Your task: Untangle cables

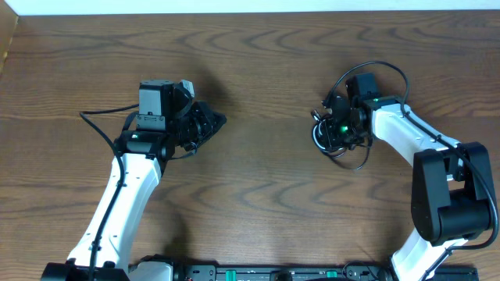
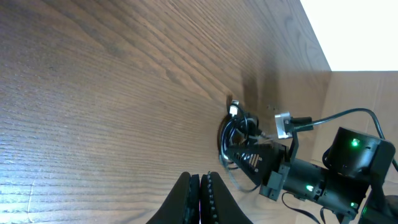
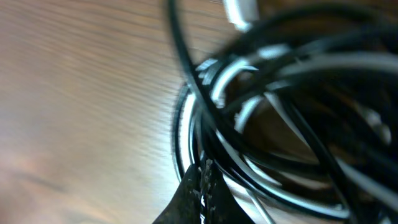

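I should reach over with my left gripper and pull the tangled bundle (image 1: pixel 323 140) to the middle (image 1: pixel 287 150) before I loosen it, since it lies off on my right gripper's side.
The cables (image 1: pixel 322 140) lie as one tangled bundle of black and white loops on the right half of the wooden table (image 1: pixel 258 195). My right gripper (image 1: pixel 326 125) is down in the bundle. In the right wrist view, the right gripper (image 3: pixel 202 171) is shut, and a black cable (image 3: pixel 186 68) runs down into its tips, with white cable loops (image 3: pixel 231 79) just behind. My left gripper (image 1: pixel 219 121) is shut and empty over bare wood, well left of the bundle. In the left wrist view the right gripper points at the cables (image 2: pixel 231 132), with a small plug end on top.
The right arm's own thicker black wire (image 1: pixel 379 66) arcs above its wrist. A white wall (image 1: pixel 250 6) runs along the table's far edge. Bare wood lies between the two grippers.
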{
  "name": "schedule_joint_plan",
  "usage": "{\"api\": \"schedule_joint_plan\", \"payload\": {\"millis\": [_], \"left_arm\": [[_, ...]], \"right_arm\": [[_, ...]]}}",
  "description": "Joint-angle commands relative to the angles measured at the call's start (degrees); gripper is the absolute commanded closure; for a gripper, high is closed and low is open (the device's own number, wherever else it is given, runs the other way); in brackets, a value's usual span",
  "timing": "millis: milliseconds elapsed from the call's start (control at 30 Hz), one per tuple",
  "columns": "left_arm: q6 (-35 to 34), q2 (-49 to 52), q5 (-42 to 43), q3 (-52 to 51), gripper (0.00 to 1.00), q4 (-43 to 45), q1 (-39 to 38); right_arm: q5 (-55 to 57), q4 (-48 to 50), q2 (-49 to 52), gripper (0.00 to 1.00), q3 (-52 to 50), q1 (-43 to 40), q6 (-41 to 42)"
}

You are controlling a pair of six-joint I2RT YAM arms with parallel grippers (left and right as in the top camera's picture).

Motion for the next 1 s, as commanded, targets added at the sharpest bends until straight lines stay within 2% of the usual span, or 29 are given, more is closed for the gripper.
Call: {"api": "schedule_joint_plan", "payload": {"millis": [0,133,233,500,600,633,700,767,967], "left_arm": [[0.8,0.4,-0.9,0.7,0.92,0.0,0.1],[0.8,0.4,-0.9,0.7,0.92,0.0,0.1],[0.8,0.4,-0.8,0.7,0.92,-0.5,0.1],[0.8,0.5,-0.8,0.7,0.91,-2.1,-0.6],[1.4,0.6,-0.9,0.7,0.83,-1.6,-1.9],[2.3,0.6,-0.9,0.7,0.77,-0.5,-3.3],[2.3,0.8,-1.6,0.7,0.70,1.0,-4.8],[2.3,1.1,-2.9,0.7,0.66,2.7,-6.5],[1.2,5.4,-5.4,0.7,0.60,9.9,-13.1]], "right_arm": [[-7.0,0.7,-1.9,0.99,2.0,1.6,6.7],[0.2,0.7,-1.9,0.90,2.0,3.6,9.2],[4.3,0.8,-1.9,0.77,2.0,4.9,9.2],[5.5,-0.4,-3.2,0.72,4.4,4.5,9.5],[5.5,-2.5,-6.1,0.66,7.3,3.8,10.1],[5.4,-3.7,-8.8,0.55,9.3,2.8,10.8],[5.6,-4.4,-11.8,0.30,10.9,1.1,11.8],[6.0,-4.7,-14.6,0.26,11.5,-1.0,13.0],[11.7,-8.9,-18.5,0.26,11.5,-8.1,16.3]]}}
